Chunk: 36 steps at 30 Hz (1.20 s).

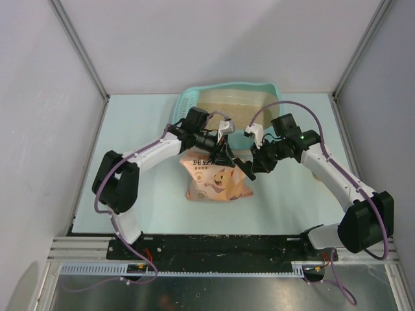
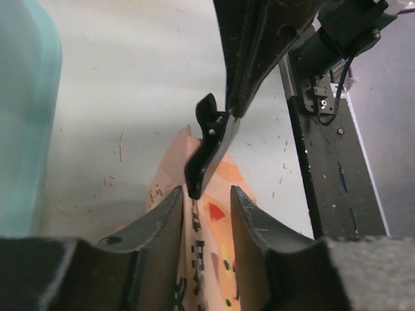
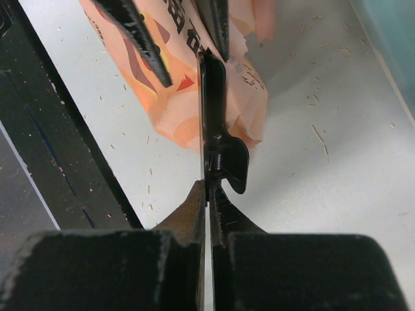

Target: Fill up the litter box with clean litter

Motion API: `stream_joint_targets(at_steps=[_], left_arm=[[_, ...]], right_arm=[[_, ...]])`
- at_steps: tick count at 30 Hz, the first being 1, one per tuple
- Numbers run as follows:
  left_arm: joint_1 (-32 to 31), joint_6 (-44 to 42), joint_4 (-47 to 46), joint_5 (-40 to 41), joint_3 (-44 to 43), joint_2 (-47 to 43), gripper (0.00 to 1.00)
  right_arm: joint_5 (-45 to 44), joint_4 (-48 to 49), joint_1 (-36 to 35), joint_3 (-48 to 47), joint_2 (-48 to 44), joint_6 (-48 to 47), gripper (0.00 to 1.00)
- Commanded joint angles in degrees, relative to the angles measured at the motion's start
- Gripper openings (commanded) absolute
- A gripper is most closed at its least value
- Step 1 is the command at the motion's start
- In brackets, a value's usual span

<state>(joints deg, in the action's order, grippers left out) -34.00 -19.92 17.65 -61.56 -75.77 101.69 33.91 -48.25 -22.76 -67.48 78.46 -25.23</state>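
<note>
The clip in my right gripper sits turned (image 3: pixel 220 142) on its side. My left gripper needs to hold the clip's tip (image 3: pixel 211 66) while my right gripper takes hold of both of the clip's handles again.
The teal litter box (image 1: pixel 272 91) stands at the back of the table with beige clean litter (image 1: pixel 230 103) in it. Its wall shows at the left of the left wrist view (image 2: pixel 26 116). A pink bag (image 1: pixel 217 181) stands upright in front of it. My left gripper (image 2: pixel 206 194) is open, its fingers either side of the bag's (image 2: pixel 207 259) top edge. The bag rests against the left finger only. My right gripper (image 3: pixel 209 188) is shut on a small black spring clip (image 3: pixel 227 162). The clip's tip (image 2: pixel 209 139) touches the bag's top edge.
Loose litter crumbs (image 3: pixel 318 133) are scattered on the white table. A black rail (image 1: pixel 214 243) runs along the near edge by the arm bases. Grey walls and metal posts (image 1: pixel 81 48) enclose the table on three sides.
</note>
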Motion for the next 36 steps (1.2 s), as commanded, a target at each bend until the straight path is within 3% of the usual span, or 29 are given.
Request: stream_joint_targets(at_steps=[1, 5, 12, 13, 17, 20, 28, 36], left_arm=[[-0.63, 0.32, 0.63, -5.15, -3.77, 2.02, 0.35], [-0.89, 0.50, 0.63, -5.50, -4.39, 2.64, 0.29], [-0.89, 0.32, 0.54, -5.68, -4.30, 2.81, 0.00], [-0.81, 0.06, 0.54, -5.68, -4.21, 2.55, 0.00], [-0.81, -0.29, 0.63, -4.89, -3.78, 1.94, 0.00], [-0.81, -0.47, 0.63, -4.62, -3.51, 1.67, 0.00], [-1.16, 0.23, 0.54, -4.71, -4.21, 2.28, 0.00], [-1.42, 0.06, 0.54, -4.71, -3.60, 1.76, 0.00]], right_arm=[[-1.04, 2.63, -0.26, -2.83, 0.56, 0.10, 0.00], [-1.39, 2.63, -0.18, -2.83, 1.08, -0.69, 0.00], [-0.95, 2.02, 0.00, -2.83, 2.14, -0.96, 0.00], [-0.87, 2.02, 0.17, -2.83, 2.23, -0.61, 0.00], [6.14, -0.17, 6.39, -4.76, 0.74, -1.21, 0.42], [12.23, -1.58, 10.45, -5.64, -0.06, -1.31, 0.58], [22.42, -4.57, 11.09, -5.90, 4.78, -3.24, 0.67], [18.21, -5.72, 8.18, -5.82, 6.27, -8.25, 0.67]])
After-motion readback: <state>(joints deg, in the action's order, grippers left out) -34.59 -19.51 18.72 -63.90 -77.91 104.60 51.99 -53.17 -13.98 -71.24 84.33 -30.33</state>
